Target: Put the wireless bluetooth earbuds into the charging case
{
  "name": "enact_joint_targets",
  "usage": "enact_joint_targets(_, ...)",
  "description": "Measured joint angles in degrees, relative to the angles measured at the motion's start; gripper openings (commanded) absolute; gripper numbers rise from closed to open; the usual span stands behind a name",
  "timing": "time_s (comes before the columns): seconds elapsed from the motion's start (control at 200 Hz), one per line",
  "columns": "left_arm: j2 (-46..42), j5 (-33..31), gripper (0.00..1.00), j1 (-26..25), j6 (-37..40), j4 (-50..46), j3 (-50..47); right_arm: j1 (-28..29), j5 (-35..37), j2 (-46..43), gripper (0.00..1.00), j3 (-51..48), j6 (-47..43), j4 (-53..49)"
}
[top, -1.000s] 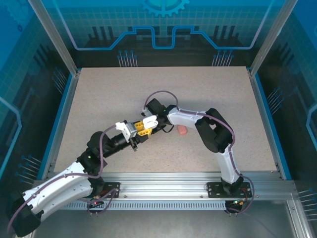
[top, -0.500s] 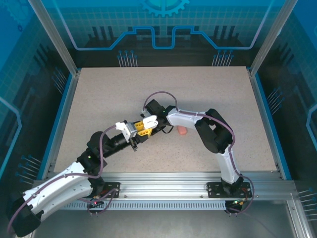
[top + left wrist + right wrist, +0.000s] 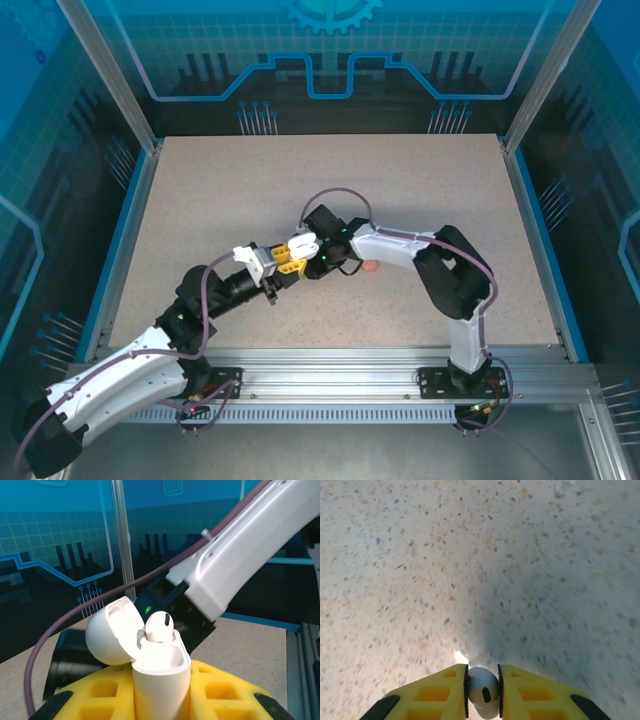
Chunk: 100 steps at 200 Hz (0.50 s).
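Its earbud [image 3: 484, 689] is aimed down at the tabletop behind the case, so my right gripper should back away, tilt up and bring the earbud over the empty socket [image 3: 161, 657].
My left gripper [image 3: 161, 692] is shut on a white charging case [image 3: 160, 680] that stands upright between its yellow fingers [image 3: 100, 692]. The lid [image 3: 111, 635] is flipped open to the left, and one white earbud [image 3: 159, 626] sits in the far socket. From above, the case [image 3: 303, 243] is at mid-table in the left gripper [image 3: 287, 256], with the right gripper [image 3: 318, 258] close beside it. My right gripper [image 3: 483, 681] is shut on a second white earbud [image 3: 483, 689], pinched by its rounded head above the speckled tabletop [image 3: 470, 555].
A small salmon-pink object [image 3: 371, 266] lies on the table just right of the grippers, half hidden by the right forearm [image 3: 395, 245]. The right arm's white link [image 3: 250, 545] and purple cable [image 3: 75, 620] pass close behind the case. Metal rails border the table [image 3: 330, 360].
The right gripper has closed on the white earbud. The right arm's elbow has swung to the right and its forearm now covers part of the pink object. The left arm has not moved.
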Motion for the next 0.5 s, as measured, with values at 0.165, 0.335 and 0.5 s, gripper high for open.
enact_joint_targets(0.165, 1.55, -0.46, 0.00, 0.00, -2.82, 1.33, -2.47, -2.40, 2.36, -12.02, 0.21, -6.14, -0.11, 0.37)
enact_joint_targets(0.335, 5.42, -1.03, 0.00, 0.00, -5.49, 3.08, -2.99, -5.01, 6.23, -25.53, 0.21, -10.01, -0.76, -0.11)
enact_joint_targets(0.5, 10.80, -1.01, 0.00, 0.00, -7.32, 6.43, -2.97, -5.53, 9.92, -36.98, 0.21, -10.49, -3.13, -0.87)
